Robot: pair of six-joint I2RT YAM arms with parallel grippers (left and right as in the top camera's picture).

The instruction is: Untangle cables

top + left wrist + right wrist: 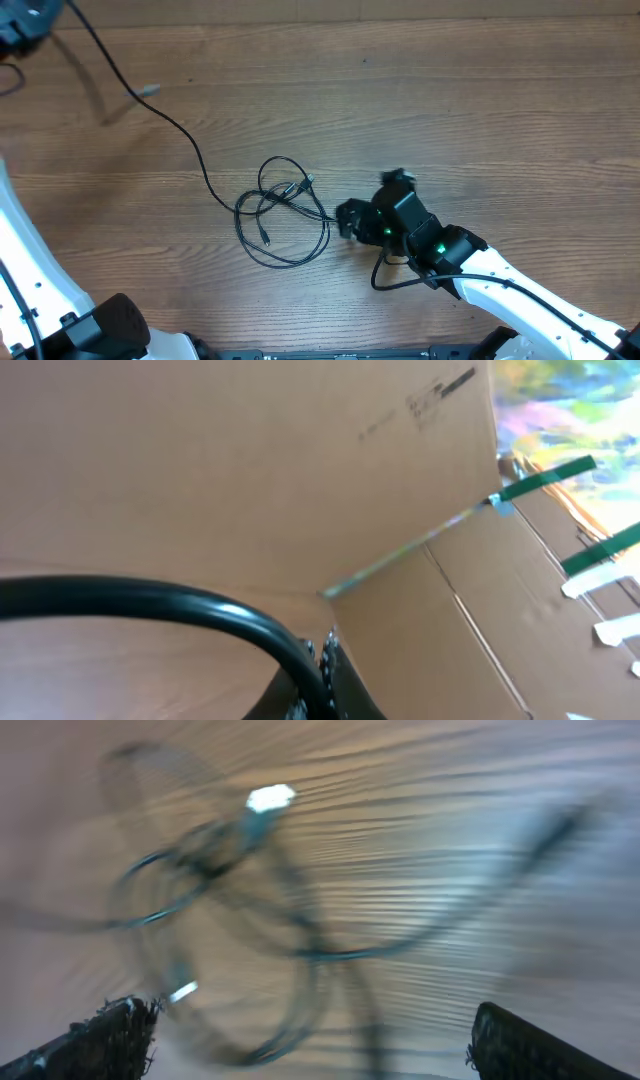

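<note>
The black cord [100, 595] bends in a smooth arch [240, 620], so it will stay curved when the robot's left gripper lowers it.
The cables [283, 212] lie as a tangle of thin black loops on the wooden table, left of centre. One cord [170, 125] runs from the tangle up to the far left, past a pale tip [150, 90]. My left gripper [22, 30] is raised at the far left corner. In the left wrist view its jaws [325, 660] are shut on a black cord [150, 600]. My right gripper [347, 217] is open just right of the tangle. In the blurred right wrist view, the loops [250, 910] and a pale plug [270, 797] lie ahead of the open fingers [310, 1040].
A cardboard box wall [250, 460] with green tape strips [545, 475] fills the left wrist view. The right arm's own thicker black cable [385, 282] loops on the table beside its wrist. The left arm's white link [30, 270] runs down the left edge.
</note>
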